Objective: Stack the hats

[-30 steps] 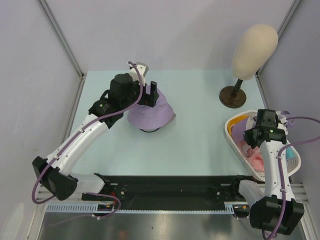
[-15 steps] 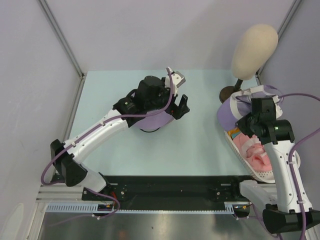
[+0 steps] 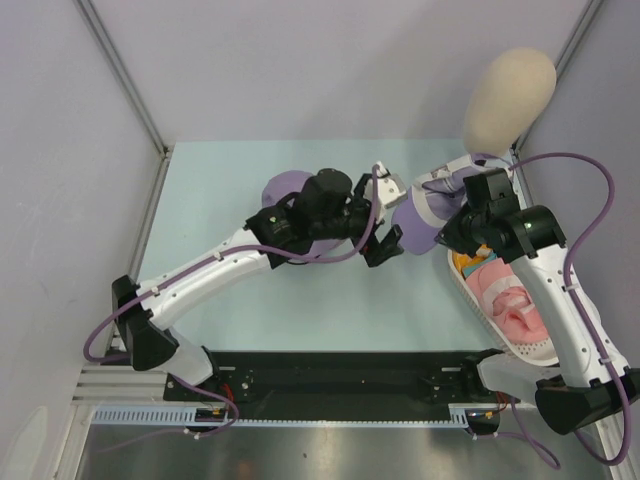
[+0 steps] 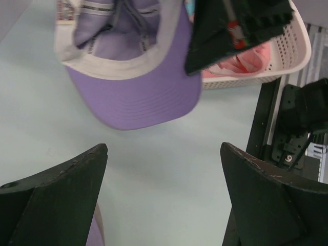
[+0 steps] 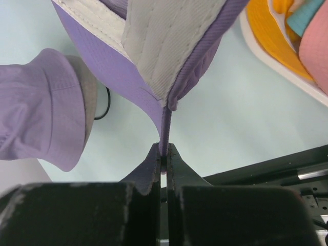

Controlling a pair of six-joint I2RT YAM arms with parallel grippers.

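Observation:
My right gripper holds the purple cap with its opening tipped toward my left gripper, so next my left gripper takes the cap's brim before my right gripper regrips.
A lavender bucket hat sits on the table at mid-left, partly behind my left arm; it also shows at the left of the right wrist view. My left gripper hovers open above the bare table, just left of a purple baseball cap. That cap hangs in the air with its brim toward the left wrist camera. My right gripper is shut on the cap's edge. Pink, orange and teal hats lie in the basket.
A white mesh basket stands at the right edge of the table, under my right arm. A beige mannequin head rises at the back right. Grey walls close in the left, back and right sides.
My left arm swung right, away from the lavender hat, to the middle of the table. My right arm lifted the purple cap out of the basket and carried it left.

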